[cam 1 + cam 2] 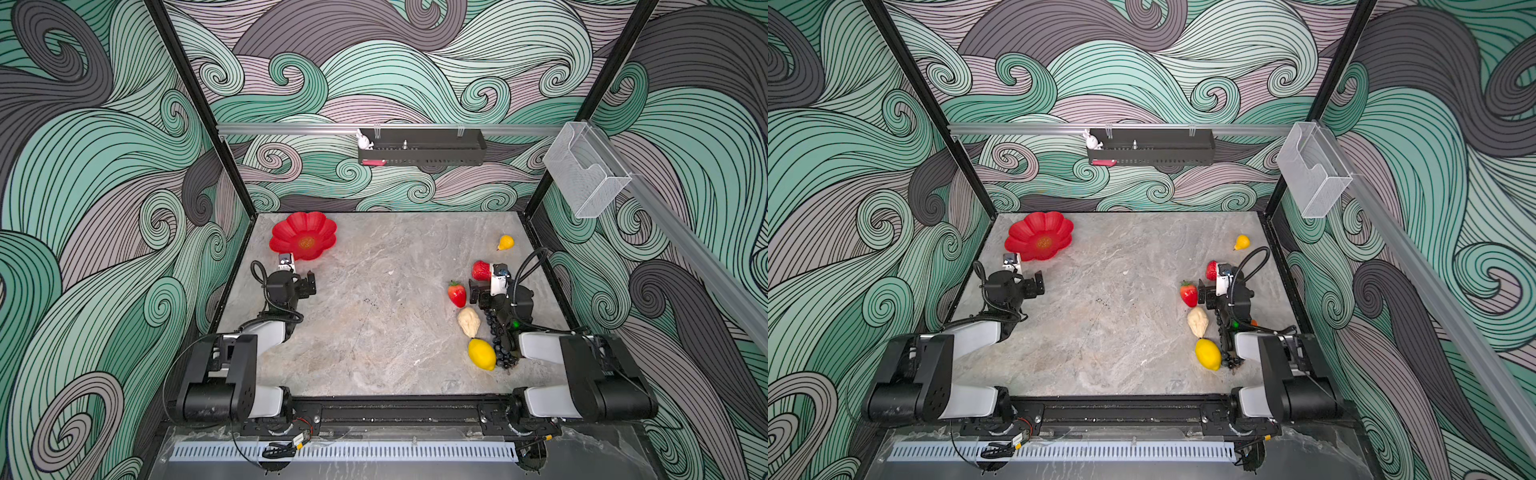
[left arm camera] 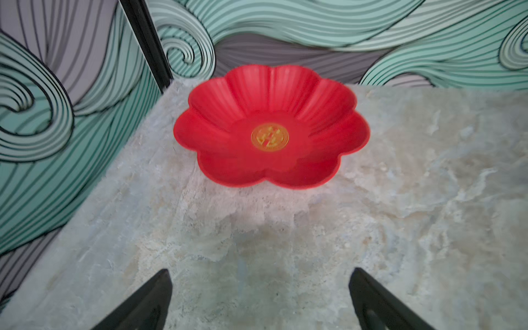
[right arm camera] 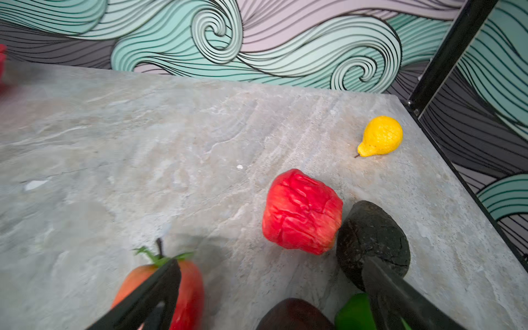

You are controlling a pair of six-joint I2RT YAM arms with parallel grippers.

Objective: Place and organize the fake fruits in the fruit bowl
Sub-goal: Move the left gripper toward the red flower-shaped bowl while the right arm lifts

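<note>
The fruit bowl (image 1: 304,238) is in the far corner, across from the fake fruits, so next my left gripper pinches the fruit bowl's wall-side rim (image 1: 279,247) and brings the fruit bowl next to the fake fruits.
The fruit bowl (image 1: 303,235) (image 2: 268,94), a red flower-shaped dish, stands empty at the far left of the table. My left gripper (image 1: 309,283) (image 2: 260,275) is open and empty just in front of it. On the right lie the fake fruits: a small yellow pear (image 1: 505,242) (image 3: 380,136), a crumpled red apple (image 1: 481,270) (image 3: 301,211), a strawberry (image 1: 457,294) (image 3: 190,291), a beige pear (image 1: 468,322), a lemon (image 1: 482,354) and dark grapes (image 1: 500,347). My right gripper (image 1: 476,291) (image 3: 271,265) is open between the strawberry and a dark avocado (image 3: 371,237), holding nothing. A green fruit (image 3: 354,313) lies under it.
A black wall tray (image 1: 422,154) with a white rabbit figure (image 1: 364,140) hangs on the back rail. A clear bin (image 1: 586,174) hangs on the right wall. Patterned walls and black posts close in the table on three sides.
</note>
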